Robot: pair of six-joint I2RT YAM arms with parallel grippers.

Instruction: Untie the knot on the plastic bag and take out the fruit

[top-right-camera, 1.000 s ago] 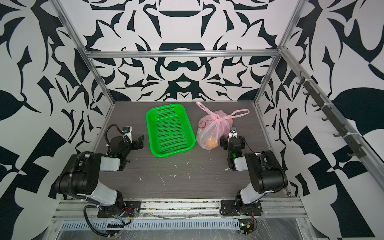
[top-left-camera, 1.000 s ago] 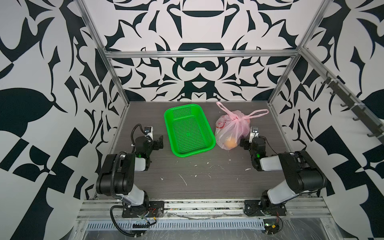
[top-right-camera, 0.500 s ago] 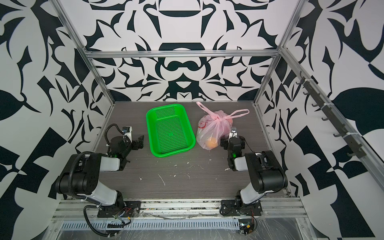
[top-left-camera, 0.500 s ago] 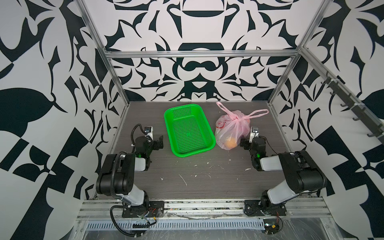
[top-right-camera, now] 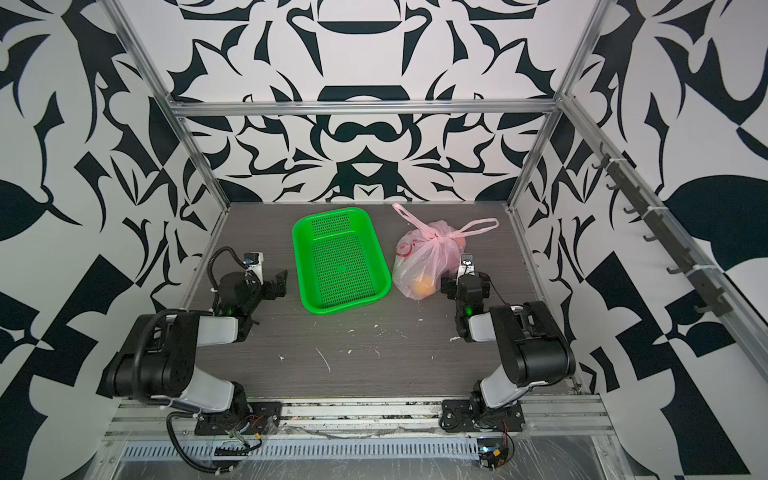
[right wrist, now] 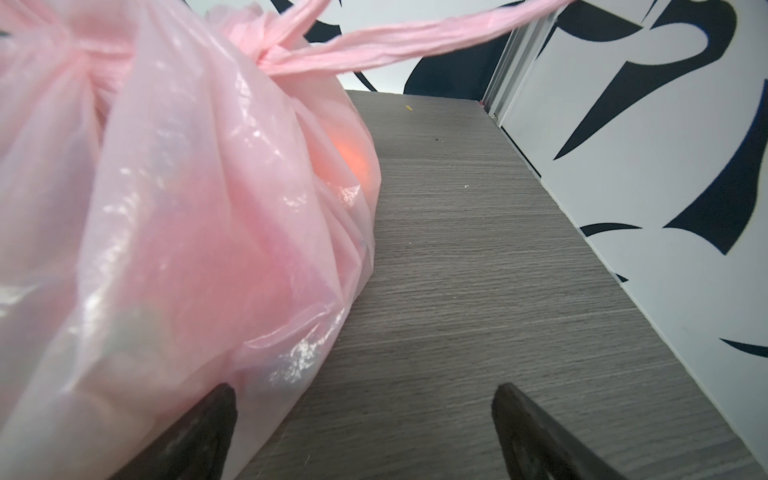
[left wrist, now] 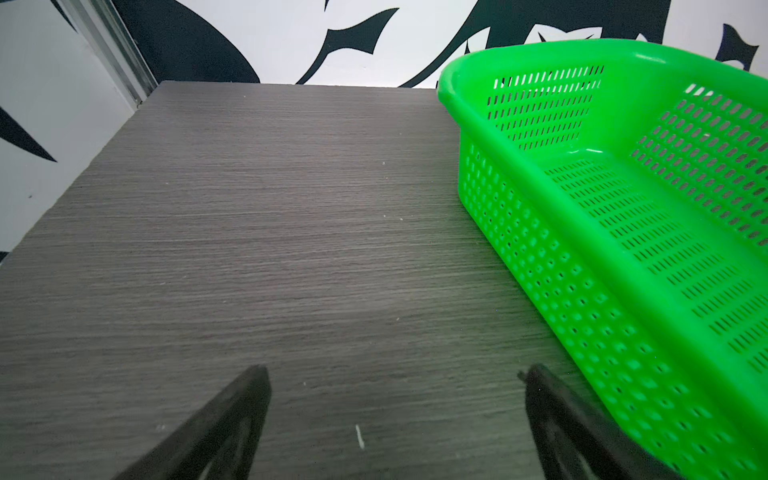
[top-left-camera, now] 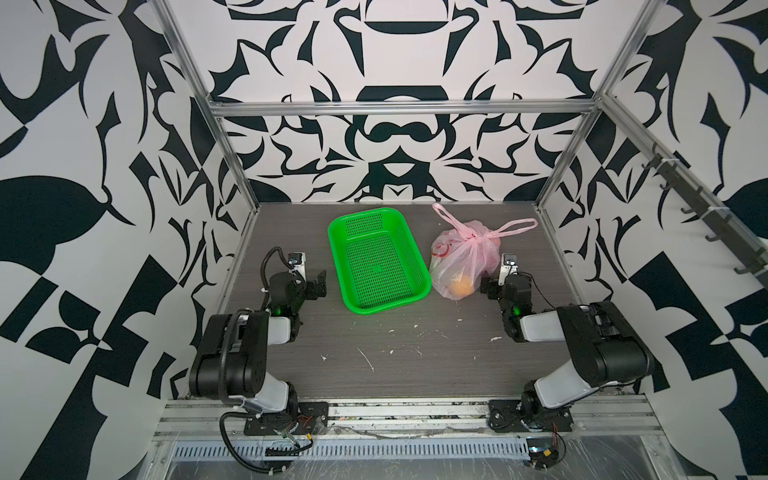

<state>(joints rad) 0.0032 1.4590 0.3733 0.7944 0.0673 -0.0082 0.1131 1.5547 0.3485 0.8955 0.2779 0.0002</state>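
I should grip the basket's long rim (top-left-camera: 335, 265) with my left gripper and drag the basket out of the way, because the green basket (top-left-camera: 380, 262) lies between my left gripper and the pink plastic bag.
The pink plastic bag (top-left-camera: 465, 257) (top-right-camera: 428, 259) (right wrist: 166, 208) stands tied on the table at the back right, beside the green basket. Its knot (top-left-camera: 473, 238) (top-right-camera: 436, 237) (right wrist: 266, 62) sits on top, with the two loop handles sticking out to either side. Of the fruit, an orange (top-left-camera: 459, 287) (top-right-camera: 424, 286) shows through the bag's near bottom corner and the rest is blurred by the plastic. My right gripper (top-left-camera: 496, 283) (top-right-camera: 453, 283) (right wrist: 365, 390) rests low and open, one fingertip close against the bag's lower side. My left gripper (top-left-camera: 311, 286) (top-right-camera: 276, 283) (left wrist: 397, 374) is open over bare table, left of the basket.
A green perforated basket (top-left-camera: 386, 306) (top-right-camera: 345, 309) (left wrist: 540, 249) lies empty between the two grippers. The patterned side wall (right wrist: 665, 166) runs close along the right of the bag. Small white scraps (top-left-camera: 365, 359) dot the front of the table.
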